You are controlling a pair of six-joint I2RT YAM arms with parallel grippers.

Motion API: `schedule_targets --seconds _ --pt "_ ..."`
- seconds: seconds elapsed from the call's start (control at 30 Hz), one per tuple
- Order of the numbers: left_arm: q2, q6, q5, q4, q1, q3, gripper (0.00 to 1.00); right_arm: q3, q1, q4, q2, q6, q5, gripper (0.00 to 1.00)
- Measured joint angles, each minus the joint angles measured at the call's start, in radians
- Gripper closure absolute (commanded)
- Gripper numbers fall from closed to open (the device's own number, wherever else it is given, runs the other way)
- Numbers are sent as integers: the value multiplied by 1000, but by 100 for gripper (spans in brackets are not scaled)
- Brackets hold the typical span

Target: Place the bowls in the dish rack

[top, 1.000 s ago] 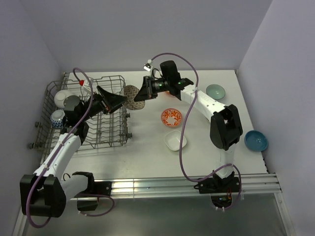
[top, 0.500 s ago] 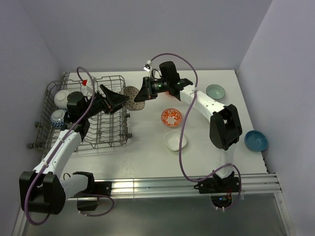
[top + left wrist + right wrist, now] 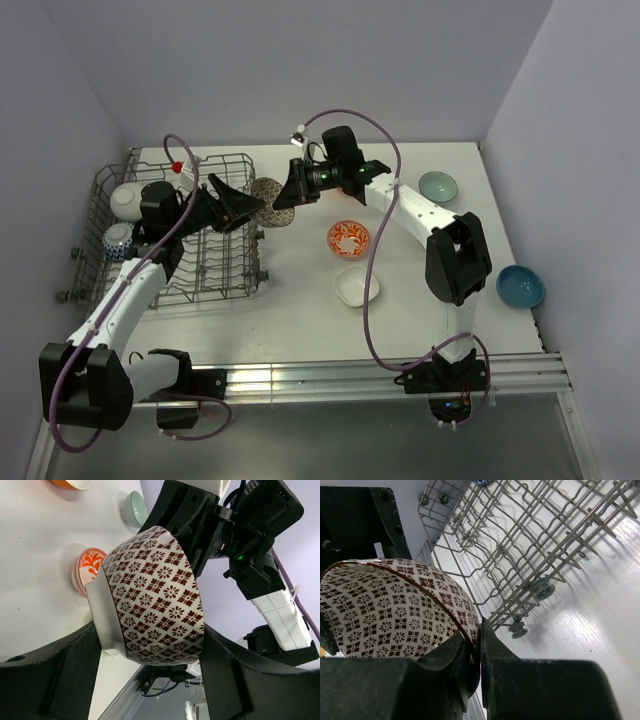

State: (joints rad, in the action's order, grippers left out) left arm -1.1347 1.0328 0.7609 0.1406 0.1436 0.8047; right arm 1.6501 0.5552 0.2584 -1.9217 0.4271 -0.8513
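My right gripper is pinning the rim of the bowl (image 3: 287, 212) that my left gripper holds, so next I open my right gripper before I put the bowl in the rack next to the blue-patterned bowl.
A brown-and-white patterned bowl (image 3: 265, 195) hangs on edge just off the right end of the dish rack (image 3: 215, 158). My right gripper (image 3: 285, 195) is shut on its rim (image 3: 479, 630), one finger inside the bowl (image 3: 395, 615) and one outside. My left gripper (image 3: 250, 205) reaches in from the rack side. Its two fingers bracket the bowl (image 3: 155, 595), one against the white foot and one against the rim side (image 3: 150, 630). A white bowl (image 3: 125, 198) and a blue-patterned bowl (image 3: 118, 240) sit in the rack's left end.
On the table lie a red-orange patterned bowl (image 3: 348, 238), a white square bowl (image 3: 356, 286), a pale green bowl (image 3: 438, 185) and a blue bowl (image 3: 520, 286) at the right edge. The rack's tines (image 3: 530, 540) stand to the left of the held bowl.
My left gripper has come down to the bowl and its fingers have drawn in around it. The right gripper and bowl have stayed in place.
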Motion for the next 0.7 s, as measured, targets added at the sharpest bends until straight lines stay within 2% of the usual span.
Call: schedule_targets --seconds 0.03,0.07,0.1,0.2,0.3,0.5,0.7 --pt "-2 -1 2 -2 0 2 94 0 0 0 0 -1 0 96" --pt "-3 -1 2 -4 0 3 100 0 0 2 0 -2 1 91" --pt "-3 -2 3 -6 0 3 100 0 0 5 0 -2 1 78" --pt "-3 -16 2 -26 -1 8 100 17 5 29 -9 -2 -3 48" --pt "-3 -21 6 -42 -29 10 100 33 19 44 -18 -11 -4 34" --pt "-13 -71 1 -146 -209 33 100 33 27 76 -18 -24 -5 16" --pt "-56 -278 -59 -429 -365 162 100 34 24 114 -18 -49 1 11"
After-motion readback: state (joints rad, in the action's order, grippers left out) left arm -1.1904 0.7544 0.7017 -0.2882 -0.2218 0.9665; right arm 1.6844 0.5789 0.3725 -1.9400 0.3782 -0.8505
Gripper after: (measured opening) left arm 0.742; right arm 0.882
